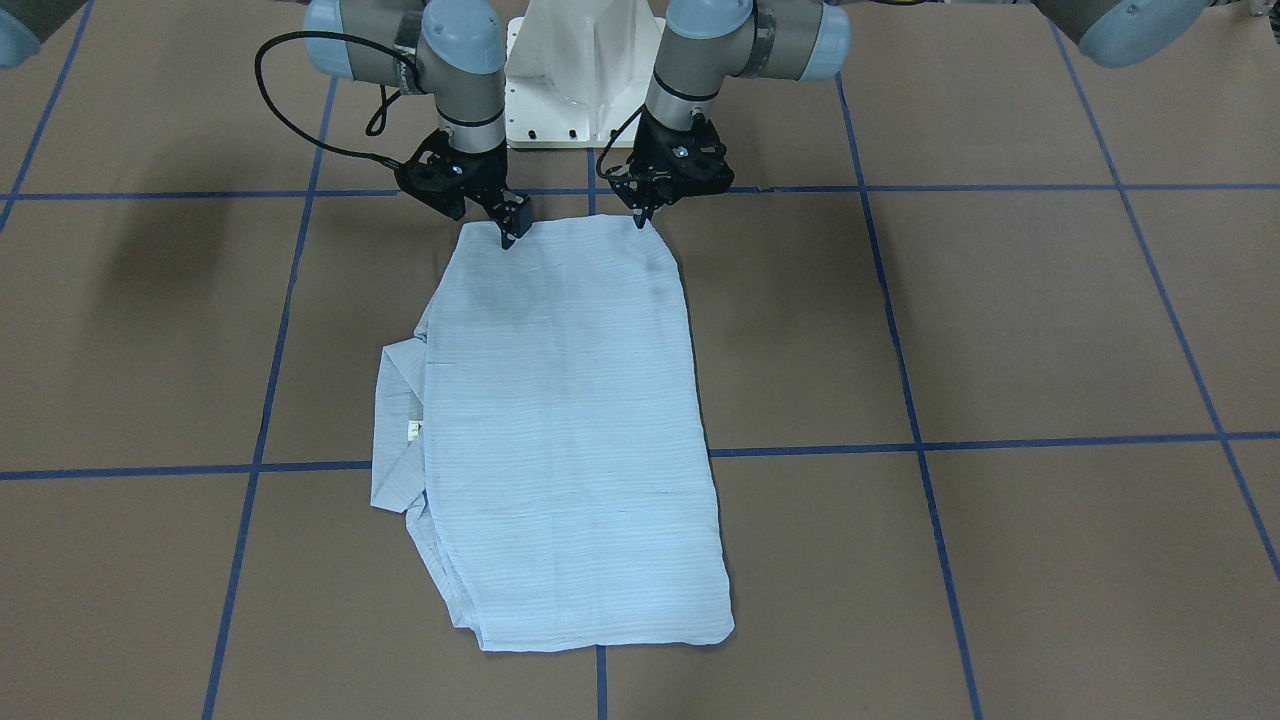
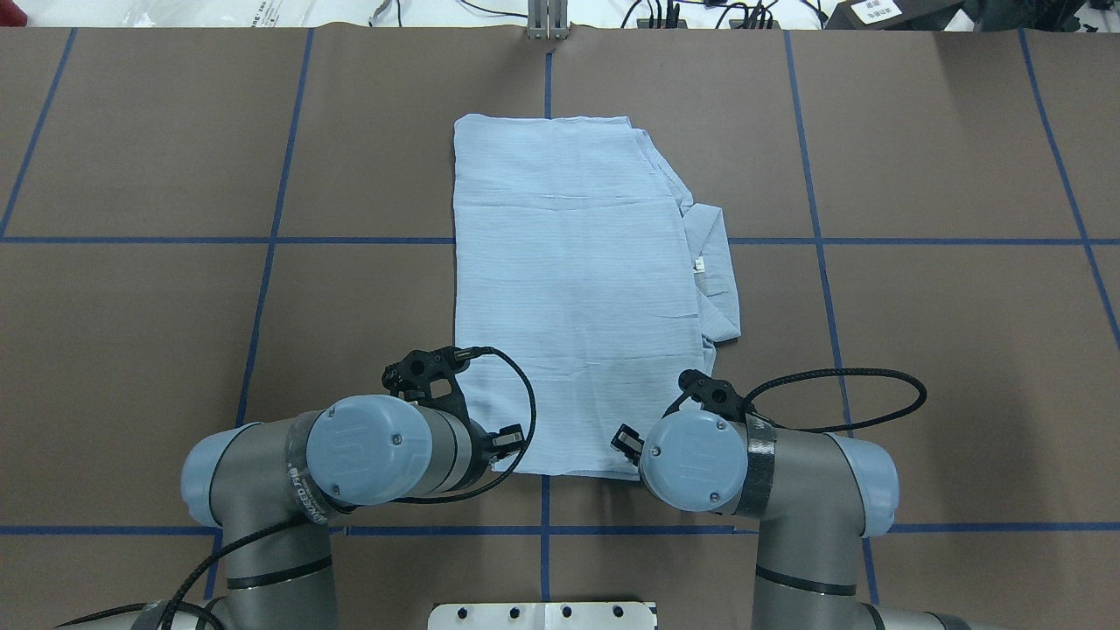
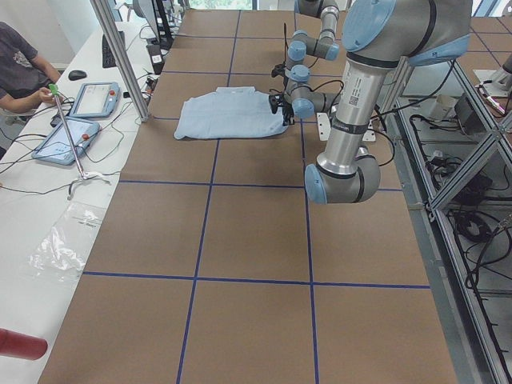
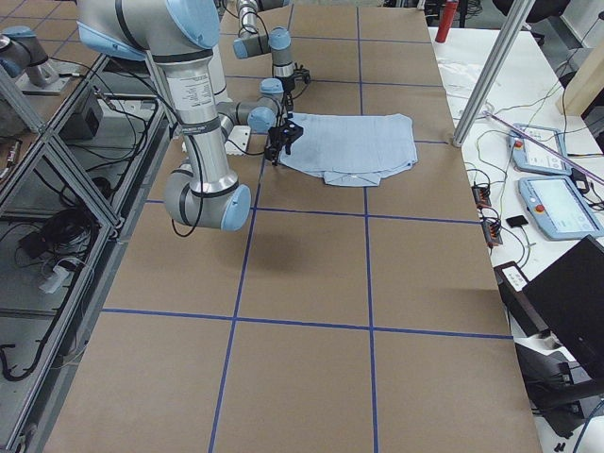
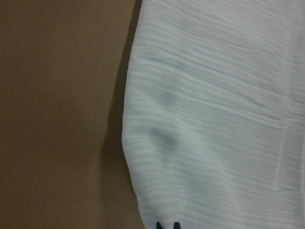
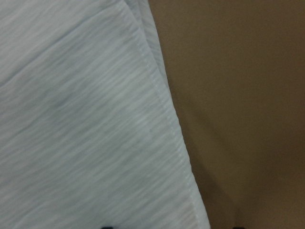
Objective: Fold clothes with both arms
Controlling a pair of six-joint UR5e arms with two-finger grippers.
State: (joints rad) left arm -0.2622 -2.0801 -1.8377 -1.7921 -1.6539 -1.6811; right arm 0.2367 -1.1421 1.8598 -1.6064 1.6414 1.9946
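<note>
I expect the shirt to slide toward the white pedestal base when I lift and fold its near end, because the shirt's far hem (image 1: 607, 646) lies loose.
The light-blue striped shirt (image 1: 570, 420) lies flat on the brown table, folded into a long strip. Its collar (image 1: 400, 420) sticks out on one side. Both grippers are down at the shirt's end nearest the robot base. My left gripper (image 1: 640, 217) is at one corner, and in the left wrist view its tips (image 5: 167, 225) are pinched together on raised cloth (image 5: 214, 119). My right gripper (image 1: 510, 235) is at the other corner. In the right wrist view its fingers stand wide apart (image 6: 172, 228), straddling the shirt's hemmed edge (image 6: 162, 109).
The white pedestal base (image 1: 580, 80) stands just behind the grippers. Blue tape lines (image 1: 910, 440) grid the table. In the exterior left view, a side bench holds tablets (image 3: 72, 120), a metal post (image 3: 120, 56) rises beside it, and a person (image 3: 20, 64) sits there.
</note>
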